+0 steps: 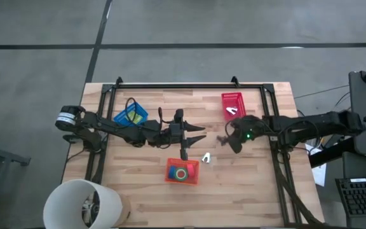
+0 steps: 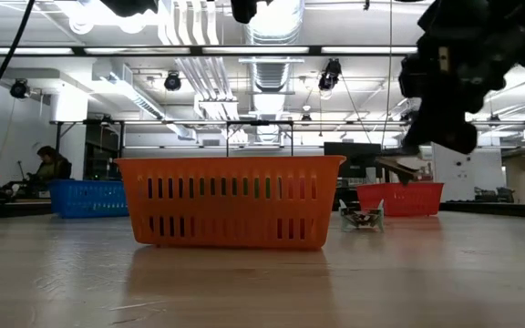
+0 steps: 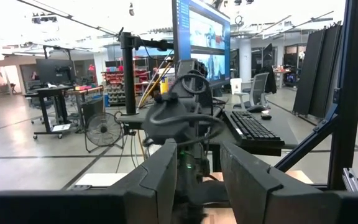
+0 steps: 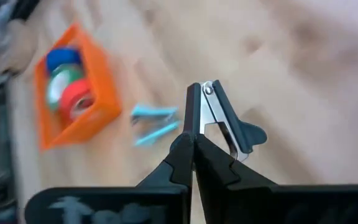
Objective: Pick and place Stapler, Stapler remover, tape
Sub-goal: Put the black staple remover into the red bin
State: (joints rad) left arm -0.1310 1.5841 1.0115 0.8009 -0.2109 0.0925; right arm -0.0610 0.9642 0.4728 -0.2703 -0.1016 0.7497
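Observation:
I should keep moving my right gripper to the red basket and let go above the pale thing (image 1: 232, 111), because the black stapler remover (image 4: 230, 113) hangs clear of the wood and the red basket is open.
My right gripper (image 4: 192, 144) is shut on a black and metal stapler remover (image 4: 224, 121), above the table right of centre (image 1: 224, 140). A pale blue stapler remover (image 4: 155, 122) lies on the wood beside the orange basket (image 1: 182, 172). That basket holds the tape rolls, among them a green one (image 4: 59, 87) and a red one (image 4: 78, 96). My left gripper (image 1: 201, 135) hangs open above the table's middle, level, with nothing between its fingers (image 3: 160, 180). The blue basket (image 1: 131, 116) holds a yellow thing, which I take for the stapler. My right gripper pinches one black arm of the stapler remover near its end (image 4: 192, 121) between its two fingertips. The fingers slant downward. The remover sticks out past the fingertips, hinge end outward. In the low view it hangs clear of the table (image 2: 404, 169).
A red basket (image 1: 232, 105) with a pale thing in it stands at the far right. A white bucket (image 1: 81, 203) sits at the near left corner. A black frame (image 1: 189, 86) runs along the far edge. Bare wood lies near the front edge.

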